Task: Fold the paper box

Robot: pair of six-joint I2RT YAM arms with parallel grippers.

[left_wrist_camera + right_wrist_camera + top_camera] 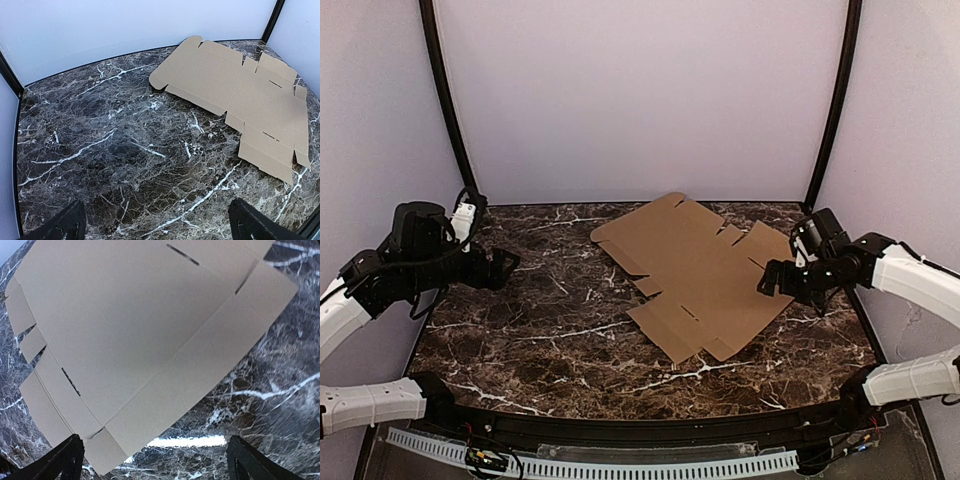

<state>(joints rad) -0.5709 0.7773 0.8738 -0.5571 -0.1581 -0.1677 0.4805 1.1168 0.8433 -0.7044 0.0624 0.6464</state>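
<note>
My right gripper's open fingers are still above the paper box's loose edge (763, 325), so I go on lowering toward the box's side flap (757, 316) before they grip that edge.
The paper box (700, 275) is a flat brown die-cut cardboard sheet with flaps, slots and creases. It lies unfolded on the marble table (550, 330), right of centre. It also shows at the upper right of the left wrist view (240, 90) and fills the upper left of the right wrist view (130, 335). My right gripper (765, 282) hovers at the sheet's right edge, open and empty, with its fingers (65, 460) spread wide over that edge. My left gripper (508, 268) is open and empty over bare table at the far left, well away from the sheet.
White walls close the back and both sides. Black frame posts (445, 100) stand at the rear corners. A black rail (650, 425) runs along the table's near edge.
</note>
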